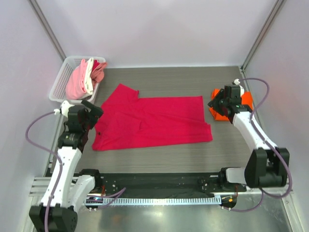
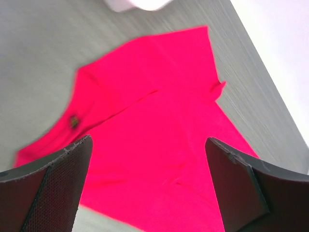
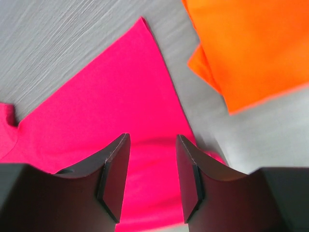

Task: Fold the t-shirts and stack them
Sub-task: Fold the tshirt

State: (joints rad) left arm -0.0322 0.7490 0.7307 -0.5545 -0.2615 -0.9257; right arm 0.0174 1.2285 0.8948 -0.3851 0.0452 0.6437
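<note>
The far strip [image 1: 171, 109] lies smooth and flat, so the crimson t-shirt's far edge [image 1: 171, 98] should fold over when I pull it, while the t-shirt's near side stays in place.
A crimson t-shirt [image 1: 154, 123] lies spread flat on the grey table, one sleeve [image 1: 124, 92] sticking out at the upper left. It fills the left wrist view [image 2: 154, 130], where its dark neck label [image 2: 74, 121] shows, and the right wrist view [image 3: 106, 116]. A folded orange t-shirt [image 1: 222, 113] lies at the right, also seen in the right wrist view [image 3: 251, 48]. My left gripper [image 1: 95, 115] is open and empty above the shirt's left edge. My right gripper [image 1: 216, 103] is open and empty above the crimson shirt's right edge.
A white mesh basket [image 1: 65, 79] at the back left holds pink and white shirts [image 1: 84, 77]. White walls close in the table at the back and both sides. A metal rail [image 1: 159, 198] runs along the near edge.
</note>
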